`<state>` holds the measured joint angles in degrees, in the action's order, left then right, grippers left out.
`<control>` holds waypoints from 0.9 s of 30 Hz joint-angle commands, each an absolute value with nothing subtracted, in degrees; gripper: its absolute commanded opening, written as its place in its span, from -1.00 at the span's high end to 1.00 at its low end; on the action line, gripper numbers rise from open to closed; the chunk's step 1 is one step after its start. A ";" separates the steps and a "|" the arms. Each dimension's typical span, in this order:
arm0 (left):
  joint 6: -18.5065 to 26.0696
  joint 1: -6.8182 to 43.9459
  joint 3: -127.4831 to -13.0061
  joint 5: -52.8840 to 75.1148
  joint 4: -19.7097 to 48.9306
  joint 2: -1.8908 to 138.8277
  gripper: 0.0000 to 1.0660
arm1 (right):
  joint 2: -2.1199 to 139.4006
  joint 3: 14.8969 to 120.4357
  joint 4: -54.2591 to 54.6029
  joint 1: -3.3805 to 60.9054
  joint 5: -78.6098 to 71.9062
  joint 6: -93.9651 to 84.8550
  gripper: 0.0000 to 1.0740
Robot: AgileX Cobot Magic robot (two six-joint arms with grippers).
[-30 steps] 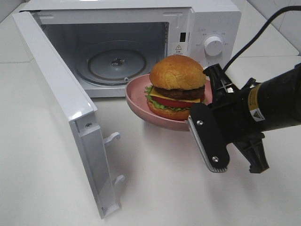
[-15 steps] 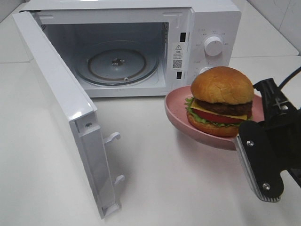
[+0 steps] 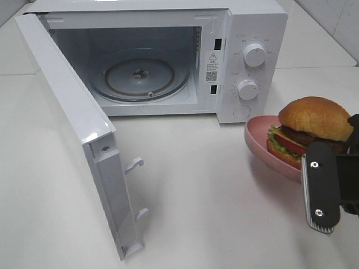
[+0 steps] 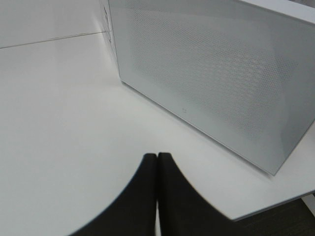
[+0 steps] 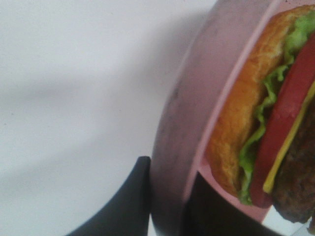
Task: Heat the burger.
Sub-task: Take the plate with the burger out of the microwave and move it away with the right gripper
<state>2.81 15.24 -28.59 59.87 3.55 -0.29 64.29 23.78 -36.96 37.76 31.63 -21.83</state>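
I should keep lowering the pink plate [image 3: 300, 137] with my right gripper onto the clear table [image 3: 314, 87] beside the microwave until the plate rests flat, as the burger is upright on it.
The burger [image 3: 314, 124], with its golden bun, dark patty, cheese, tomato and lettuce, rides on a round pink plate [image 3: 263, 147] at the right edge of the exterior view, held above the table. My right gripper [image 3: 324, 156] is shut on the plate's near rim, one black finger [image 3: 320, 190] standing in front of it. In the right wrist view the rim of the plate [image 5: 172, 147] sits pinched between the gripper [image 5: 170, 211] fingers, with the burger [image 5: 266, 128] close beside. The left gripper [image 4: 157, 169] is shut and empty, well above the table beside the microwave's open door [image 4: 211, 83].
The white microwave [image 3: 252, 28] stands at the back, its door [image 3: 67, 117] swung wide open toward the front left. A glass turntable [image 3: 140, 78] lies inside the cavity. Two knobs [image 3: 253, 55] sit on its right panel, just left of the plate.
My right gripper has carried the plate and burger rightward and a little lower, from in front of the microwave opening to beyond its control panel. The left gripper shows no earlier frame.
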 commanded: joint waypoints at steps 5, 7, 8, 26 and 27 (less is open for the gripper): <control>2.69 15.07 -28.42 59.36 3.67 -1.38 1.00 | 63.43 24.18 -44.29 37.30 34.43 -10.31 1.00; 2.69 15.07 -28.42 59.36 3.67 -1.38 1.00 | 63.48 24.18 -44.46 37.30 34.84 -9.57 1.00; 2.69 15.07 -28.42 59.36 3.67 -1.38 1.00 | 63.60 24.18 -45.15 37.30 35.58 -8.42 1.00; 2.69 15.07 -28.42 59.36 3.67 -1.38 1.00 | 71.96 25.61 -51.45 27.85 32.37 1.95 1.00; 2.69 15.07 -28.42 59.36 3.67 -1.38 1.00 | 71.96 25.61 -51.45 27.85 32.37 1.95 1.00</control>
<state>2.81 15.24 -28.59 59.87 3.55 -0.29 72.19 24.69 -48.07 28.19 33.98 1.43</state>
